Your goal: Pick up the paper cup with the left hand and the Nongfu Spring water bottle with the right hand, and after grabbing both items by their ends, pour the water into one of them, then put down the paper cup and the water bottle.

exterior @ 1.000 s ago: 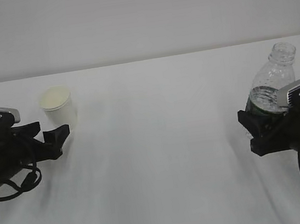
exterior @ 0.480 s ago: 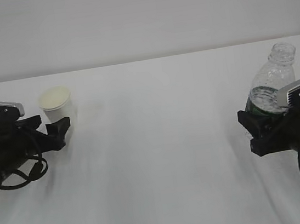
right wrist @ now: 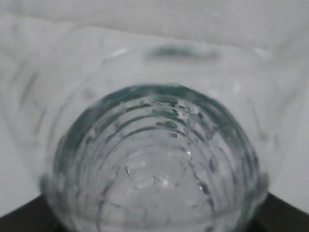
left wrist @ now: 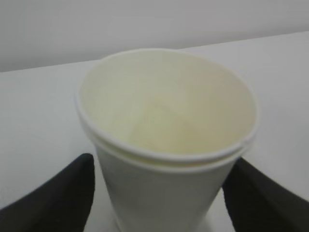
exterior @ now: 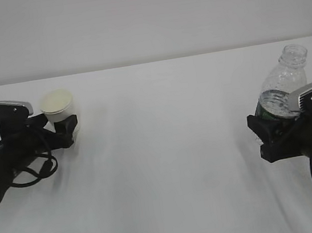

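Observation:
The paper cup (exterior: 57, 106) will get only a shallow pool at its bottom when I pour, because water shows only low in the bottle (exterior: 276, 104).
The white paper cup (exterior: 57, 103) stands upright at the far left of the table. My left gripper (exterior: 64, 125) is open around its lower part. In the left wrist view the cup (left wrist: 164, 145) fills the frame, and the black fingers (left wrist: 67, 193) flank it with a narrow gap on each side. At the right, the Nongfu Spring water bottle (exterior: 283, 85) leans back, capless, with its base in my right gripper (exterior: 269, 127), which is shut on it. Water (exterior: 275, 103) shows in its lower part. The right wrist view looks along the ribbed bottle (right wrist: 154, 164), with black fingertips (right wrist: 285, 217) at the bottom corners.
A white table (exterior: 166, 149) runs wide between the two arms, with a plain white wall behind it. The table's right edge lies close to the bottle. Loose black cables hang from both arms.
My left gripper has slid forward and to the right until its fingers reach either side of the cup. The right gripper and the bottle have not moved.

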Robot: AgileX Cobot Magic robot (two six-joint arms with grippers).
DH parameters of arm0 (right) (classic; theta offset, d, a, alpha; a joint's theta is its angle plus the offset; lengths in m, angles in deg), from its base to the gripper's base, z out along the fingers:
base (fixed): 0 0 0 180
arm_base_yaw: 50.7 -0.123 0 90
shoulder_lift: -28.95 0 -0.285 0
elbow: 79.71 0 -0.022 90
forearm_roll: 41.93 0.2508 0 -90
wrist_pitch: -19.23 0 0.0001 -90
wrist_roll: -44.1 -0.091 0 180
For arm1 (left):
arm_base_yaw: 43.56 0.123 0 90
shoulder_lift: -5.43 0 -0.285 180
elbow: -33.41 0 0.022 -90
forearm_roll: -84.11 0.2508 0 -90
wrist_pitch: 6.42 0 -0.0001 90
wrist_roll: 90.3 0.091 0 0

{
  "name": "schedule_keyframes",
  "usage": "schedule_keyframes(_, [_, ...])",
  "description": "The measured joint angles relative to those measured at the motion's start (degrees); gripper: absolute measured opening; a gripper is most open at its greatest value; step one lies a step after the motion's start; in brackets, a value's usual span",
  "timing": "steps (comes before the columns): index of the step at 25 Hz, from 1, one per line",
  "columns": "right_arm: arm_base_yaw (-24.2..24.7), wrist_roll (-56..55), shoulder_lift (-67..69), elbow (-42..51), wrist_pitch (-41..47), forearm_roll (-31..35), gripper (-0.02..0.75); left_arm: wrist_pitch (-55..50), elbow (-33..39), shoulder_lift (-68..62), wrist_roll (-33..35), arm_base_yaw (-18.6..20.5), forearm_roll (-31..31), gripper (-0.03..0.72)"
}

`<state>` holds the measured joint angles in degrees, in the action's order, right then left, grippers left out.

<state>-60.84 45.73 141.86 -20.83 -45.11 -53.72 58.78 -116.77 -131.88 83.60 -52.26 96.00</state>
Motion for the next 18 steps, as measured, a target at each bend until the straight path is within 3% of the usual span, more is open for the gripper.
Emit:
schedule_keyframes(14, [0.00,0.00,0.00,0.00,0.00,0.00,0.450,-0.23,-5.95,-3.49,0.00,0.00,0.00,0.589])
schedule_keyframes(18, [0.00,0.00,0.00,0.00,0.00,0.00,0.450,-0.23,-6.08,-3.49,0.09,0.00,0.00,0.538])
